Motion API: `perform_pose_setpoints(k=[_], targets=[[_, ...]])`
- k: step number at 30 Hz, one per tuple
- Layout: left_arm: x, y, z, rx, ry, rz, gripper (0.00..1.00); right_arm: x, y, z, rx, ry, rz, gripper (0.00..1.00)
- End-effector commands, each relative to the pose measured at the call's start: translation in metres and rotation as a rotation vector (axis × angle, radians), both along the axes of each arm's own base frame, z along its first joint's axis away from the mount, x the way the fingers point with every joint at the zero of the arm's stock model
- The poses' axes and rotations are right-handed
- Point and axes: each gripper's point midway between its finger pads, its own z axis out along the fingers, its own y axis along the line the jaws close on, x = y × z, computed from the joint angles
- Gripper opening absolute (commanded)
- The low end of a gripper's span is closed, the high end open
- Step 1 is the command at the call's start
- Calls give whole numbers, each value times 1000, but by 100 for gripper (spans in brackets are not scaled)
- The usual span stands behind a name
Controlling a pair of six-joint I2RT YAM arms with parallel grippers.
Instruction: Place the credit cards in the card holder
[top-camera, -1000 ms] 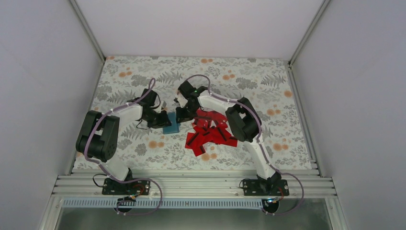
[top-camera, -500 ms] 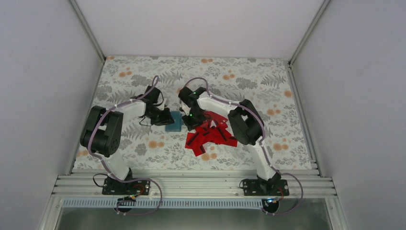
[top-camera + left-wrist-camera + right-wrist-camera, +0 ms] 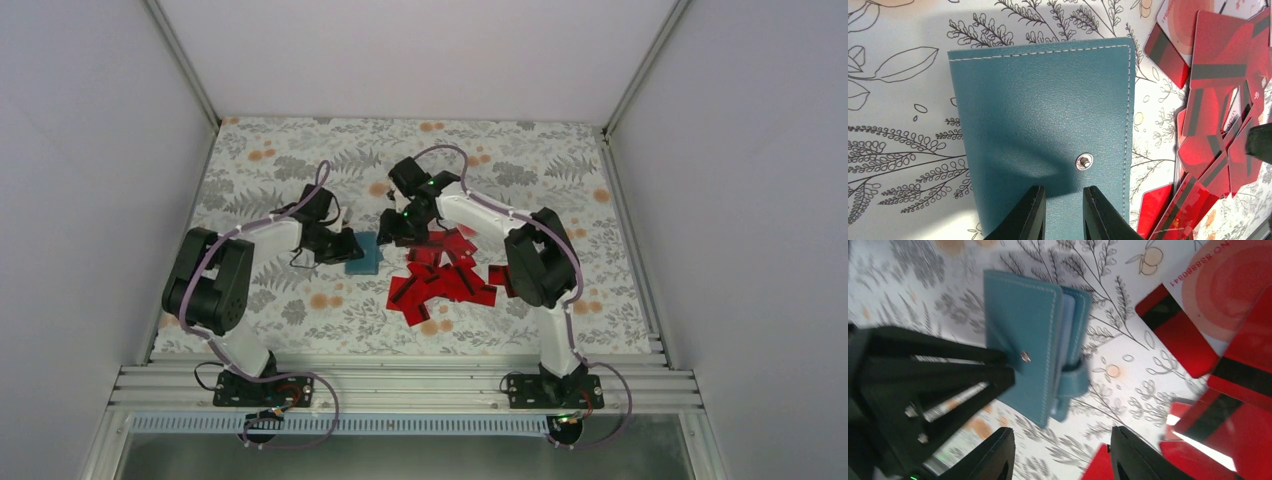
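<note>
I should lift the cover with my left gripper while my right gripper goes to the strap side (image 3: 1074,380), because the teal card holder's cover (image 3: 1040,330) lies almost closed over its sleeves.
The teal card holder (image 3: 365,258) lies on the floral cloth left of centre, its cover with the snap stud facing up (image 3: 1043,110). My left gripper (image 3: 1064,192) is shut on it, the fingers close together on the middle of the cover, just below the stud. In the right wrist view the card holder (image 3: 1020,325) gapes slightly, its strap (image 3: 1075,382) hanging loose. The red credit cards (image 3: 440,280) lie in an overlapping heap to its right (image 3: 1218,100) (image 3: 1228,305). My right gripper (image 3: 1062,432) is open and empty, above the cloth between holder and heap (image 3: 392,230).
The left gripper's black fingers (image 3: 923,375) fill the left of the right wrist view. White enclosure walls (image 3: 100,150) surround the floral table. An aluminium rail (image 3: 400,385) with both arm bases runs along the near edge.
My right gripper has opened and pulled back and away from the card holder's right side. The left gripper shifted the holder slightly to the right early on and has held still since.
</note>
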Motion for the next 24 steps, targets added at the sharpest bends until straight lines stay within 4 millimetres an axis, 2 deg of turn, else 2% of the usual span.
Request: perform_pose_setpoints(k=[1, 7, 11, 13, 16, 18, 21, 24], targets=[[-33, 5, -35, 38, 119, 11, 21, 5, 16, 0, 95, 132, -254, 50], [-39, 4, -33, 19, 123, 17, 21, -8, 5, -21, 96, 267, -468, 50], [-40, 7, -28, 28, 112, 17, 21, 0, 8, -23, 106, 266, -509, 47], [-42, 10, -23, 47, 103, 15, 21, 12, 11, -20, 100, 192, -461, 44], [-38, 16, -6, 81, 57, 11, 22, 28, 13, -14, 68, 25, -289, 33], [-38, 19, 3, 105, 26, 2, 27, 34, 9, -9, 40, -81, -180, 29], [-40, 23, 13, 143, -14, -22, 36, 33, 0, -9, 5, -184, -44, 28], [-44, 25, 16, 181, -33, -51, 43, 21, 3, -10, 42, -194, 56, 29]])
